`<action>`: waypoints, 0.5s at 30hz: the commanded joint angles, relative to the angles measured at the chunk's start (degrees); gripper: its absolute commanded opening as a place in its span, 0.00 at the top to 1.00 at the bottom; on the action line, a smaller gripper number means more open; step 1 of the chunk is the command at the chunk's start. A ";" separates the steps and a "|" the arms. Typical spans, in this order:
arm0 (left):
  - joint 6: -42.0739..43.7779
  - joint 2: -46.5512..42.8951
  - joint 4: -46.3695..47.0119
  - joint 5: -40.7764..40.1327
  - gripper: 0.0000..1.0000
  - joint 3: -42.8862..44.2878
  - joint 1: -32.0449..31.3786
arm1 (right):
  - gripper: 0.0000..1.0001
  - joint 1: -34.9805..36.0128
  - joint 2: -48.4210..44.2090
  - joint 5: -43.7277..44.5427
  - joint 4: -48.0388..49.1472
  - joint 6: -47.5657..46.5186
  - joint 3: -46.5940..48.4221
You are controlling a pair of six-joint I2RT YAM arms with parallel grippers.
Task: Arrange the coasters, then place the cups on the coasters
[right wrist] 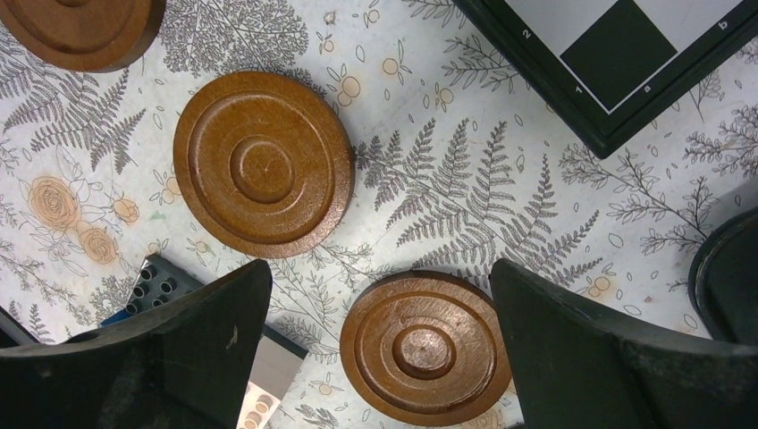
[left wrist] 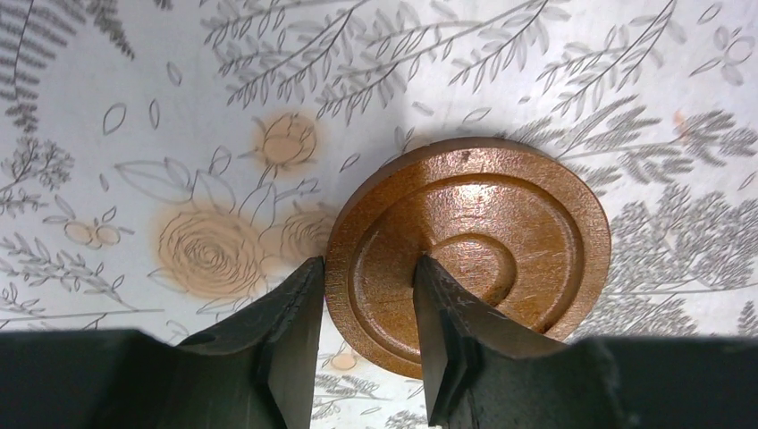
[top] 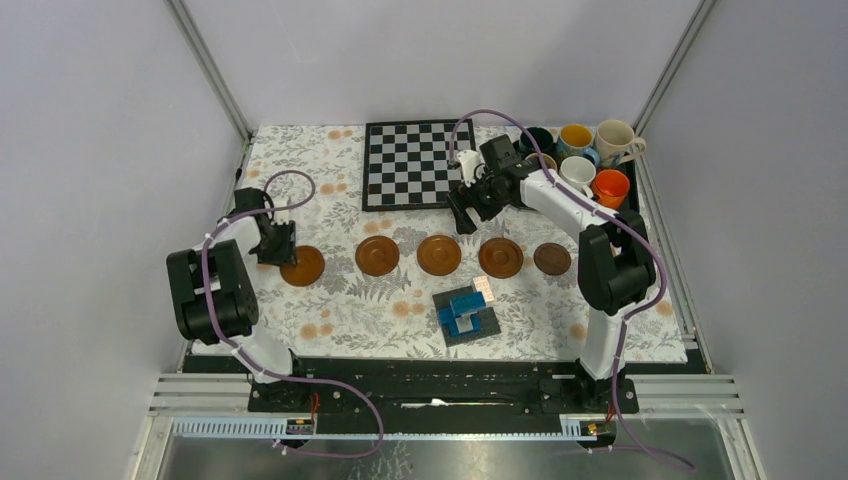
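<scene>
My left gripper is holding the coaster, and open cloth (top: 340,261) lies between the coaster and the row. The gripper should keep bringing the coaster closer until it lines up with its neighbours (top: 377,255).
Several brown coasters lie in a row across the cloth. My left gripper (top: 277,247) is shut on the rim of the leftmost coaster (top: 303,267). In the left wrist view, one finger (left wrist: 299,308) presses the outer edge of this coaster (left wrist: 501,223) and the other sits inside its rim. My right gripper (top: 464,213) hangs open above the cloth, in front of the chessboard. In its wrist view the right gripper (right wrist: 377,268) is wide open high over a coaster (right wrist: 425,349), with a larger coaster (right wrist: 264,165) to the left. Several cups stand at the back right, among them an orange cup (top: 610,187) and a white cup (top: 577,172).
A chessboard (top: 415,163) lies at the back centre; its corner (right wrist: 617,54) shows in the right wrist view. A block toy (top: 466,312) on a grey plate sits in front of the coaster row. Grey walls enclose the table on three sides.
</scene>
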 commanded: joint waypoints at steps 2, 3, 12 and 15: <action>-4.98 4.81 1.36 -1.00 0.64 1.75 -3.35 | 0.01 -0.96 -4.14 -0.38 2.02 1.01 -1.26; -5.26 5.20 1.26 -1.03 0.64 2.19 -3.72 | 0.00 -1.04 -4.31 -0.38 2.10 1.02 -1.49; -7.46 6.75 1.50 -0.79 0.64 3.41 -8.69 | 0.00 -1.85 -5.82 -0.81 2.83 1.17 -2.84; -7.63 6.82 1.53 -0.89 0.64 3.27 -9.32 | 0.00 -1.99 -6.16 -0.97 2.91 1.28 -3.00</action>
